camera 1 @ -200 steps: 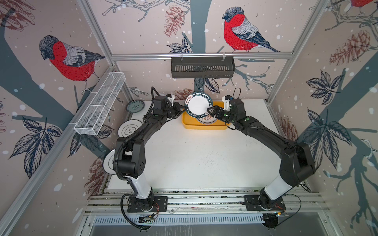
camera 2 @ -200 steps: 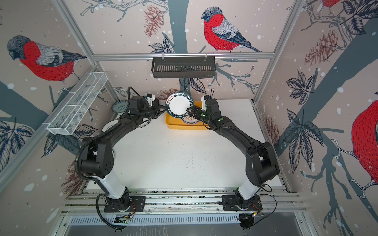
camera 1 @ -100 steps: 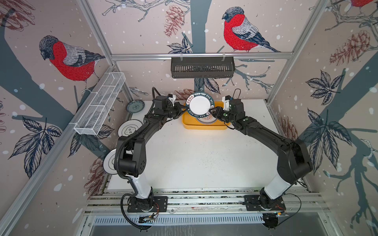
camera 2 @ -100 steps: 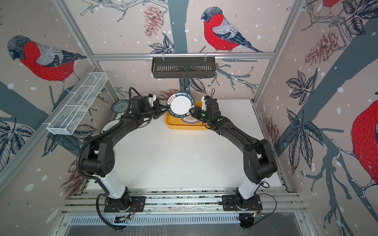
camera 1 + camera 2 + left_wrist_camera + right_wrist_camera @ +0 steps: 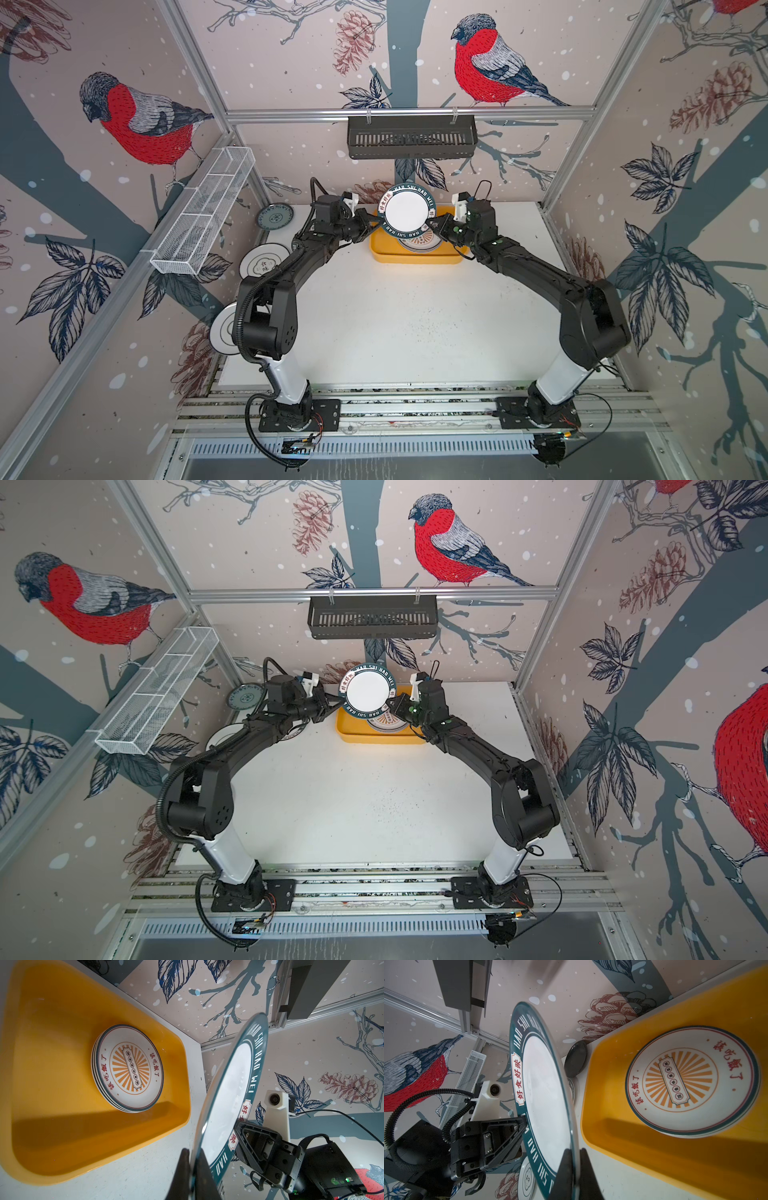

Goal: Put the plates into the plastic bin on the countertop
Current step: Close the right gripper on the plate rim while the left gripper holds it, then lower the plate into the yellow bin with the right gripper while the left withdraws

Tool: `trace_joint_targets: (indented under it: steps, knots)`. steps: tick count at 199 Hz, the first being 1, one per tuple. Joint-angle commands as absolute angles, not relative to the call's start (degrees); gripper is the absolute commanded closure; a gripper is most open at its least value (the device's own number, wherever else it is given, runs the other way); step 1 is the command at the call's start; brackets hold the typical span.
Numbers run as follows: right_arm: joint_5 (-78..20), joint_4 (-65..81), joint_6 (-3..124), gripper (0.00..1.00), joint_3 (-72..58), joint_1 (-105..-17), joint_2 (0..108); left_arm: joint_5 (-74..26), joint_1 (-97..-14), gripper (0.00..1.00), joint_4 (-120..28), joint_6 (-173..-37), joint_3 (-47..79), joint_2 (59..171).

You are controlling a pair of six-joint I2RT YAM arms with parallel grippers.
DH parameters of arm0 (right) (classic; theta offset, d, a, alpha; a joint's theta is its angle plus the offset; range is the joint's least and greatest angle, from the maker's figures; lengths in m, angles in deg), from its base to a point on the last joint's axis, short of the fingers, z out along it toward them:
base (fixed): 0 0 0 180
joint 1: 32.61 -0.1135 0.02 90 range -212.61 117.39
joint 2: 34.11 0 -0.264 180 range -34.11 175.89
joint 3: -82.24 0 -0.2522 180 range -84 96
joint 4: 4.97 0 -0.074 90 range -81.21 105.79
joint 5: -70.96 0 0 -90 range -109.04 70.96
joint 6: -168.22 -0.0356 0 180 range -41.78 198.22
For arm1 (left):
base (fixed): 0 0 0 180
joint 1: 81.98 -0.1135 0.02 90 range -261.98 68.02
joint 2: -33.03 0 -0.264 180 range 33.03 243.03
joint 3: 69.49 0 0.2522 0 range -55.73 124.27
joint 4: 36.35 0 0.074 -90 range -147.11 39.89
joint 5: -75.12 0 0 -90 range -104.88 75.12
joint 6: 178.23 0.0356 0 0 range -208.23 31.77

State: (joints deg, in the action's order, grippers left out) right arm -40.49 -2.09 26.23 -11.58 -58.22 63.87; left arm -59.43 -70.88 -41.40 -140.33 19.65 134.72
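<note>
Both of the robot's grippers are shut on the plate's dark lettered rim (image 5: 382, 210), so next the left gripper opens and moves away before the right gripper lowers the plate onto the stack (image 5: 421, 241).
A plate with a dark lettered rim (image 5: 406, 212) (image 5: 368, 692) hangs tilted over the yellow plastic bin (image 5: 415, 259) (image 5: 376, 739). My left gripper (image 5: 374, 224) (image 5: 192, 1152) is shut on one side of its rim. My right gripper (image 5: 430, 226) (image 5: 576, 1152) is shut on the opposite side. Both wrist views show the plate (image 5: 228, 1095) (image 5: 546, 1095) edge-on between the fingers. A stack of sunburst plates (image 5: 128, 1068) (image 5: 691, 1082) lies in the bin. On the countertop (image 5: 415, 324) to the left sit a grey-blue plate (image 5: 274, 216) and three white plates (image 5: 264, 259) (image 5: 222, 328).
A black slotted basket (image 5: 411, 137) hangs on the back rail above the bin. A white wire-mesh rack (image 5: 203, 216) runs along the left wall. Aluminium rails (image 5: 415, 399) edge the countertop at the front.
My right gripper has closed on the lettered plate's rim. The plate and my left gripper have hardly moved.
</note>
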Motion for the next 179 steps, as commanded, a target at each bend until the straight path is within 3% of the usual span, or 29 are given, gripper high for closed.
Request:
trace_joint_targets:
  steps: [1, 34, 68, 134, 179]
  knots:
    - [-40.75, -1.06, 28.26, 0.96, -11.65, -58.13, 64.24, -60.41, -70.77, 0.83, -35.70, -141.58, 20.04, 134.44]
    - [-40.84, -1.06, 27.83, 0.97, -11.92, -57.58, 64.16, -59.80, -70.77, 0.56, -35.82, -141.10, 20.19, 134.17]
    - [-40.92, -1.15, 27.55, 0.97, -12.16, -56.78, 64.05, -58.20, -70.86, 0.37, -38.19, -138.89, 21.02, 133.52]
    - [-39.87, -0.48, 26.41, 0.97, -12.42, -53.83, 64.64, -49.69, -73.72, 0.20, -44.04, -133.00, 18.48, 128.21]
    - [-37.34, 3.63, 26.72, 0.97, -6.43, -52.57, 70.63, -43.99, -76.08, 0.15, -48.57, -129.69, 14.28, 122.96]
